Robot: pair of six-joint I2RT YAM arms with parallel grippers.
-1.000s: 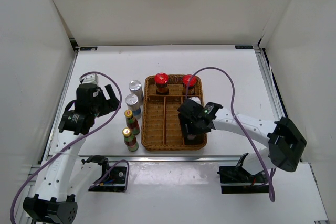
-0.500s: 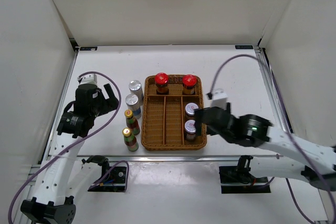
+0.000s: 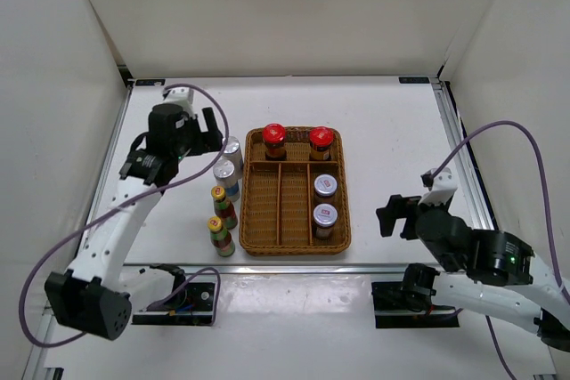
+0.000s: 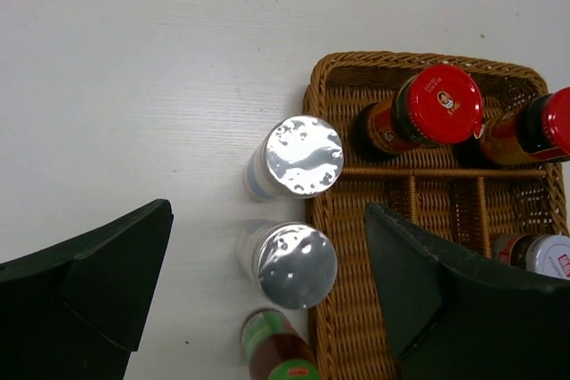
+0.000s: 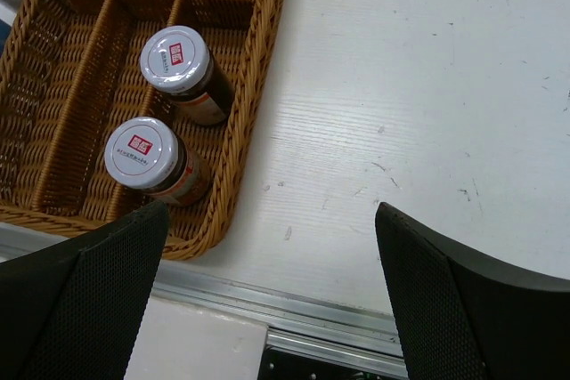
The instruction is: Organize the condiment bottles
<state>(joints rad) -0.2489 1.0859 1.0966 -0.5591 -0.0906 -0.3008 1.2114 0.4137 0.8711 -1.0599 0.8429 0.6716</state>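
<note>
My right gripper is across the tray from the remaining bottles (image 3: 224, 206), so my left gripper should move the far silver-capped bottle (image 3: 233, 153) into the tray's middle compartment.
A brown wicker tray (image 3: 247, 193) holds two red-capped bottles (image 3: 273, 140) (image 3: 321, 141) in its far compartments and two short silver-lidded jars (image 3: 325, 187) (image 3: 324, 216) in its right compartment. Left of the tray stand two tall silver-capped bottles (image 3: 231, 150) (image 3: 224, 175) and two slim yellow-capped bottles (image 3: 220, 202) (image 3: 217, 233). My left gripper (image 3: 210, 127) is open and empty, hovering over the silver-capped bottles (image 4: 304, 156) (image 4: 296, 265). My right gripper (image 3: 397, 216) is open and empty, over bare table right of the tray; the jars (image 5: 176, 60) (image 5: 141, 150) show in its view.
An aluminium rail (image 5: 338, 318) runs along the table's near edge below my right gripper. The tray's middle and left long compartments (image 3: 280, 206) hold nothing. White walls enclose the table on three sides.
My right gripper has let go of the near jar in the tray and pulled back to the right. My left arm has swung farther away, over the silver-capped bottles.
</note>
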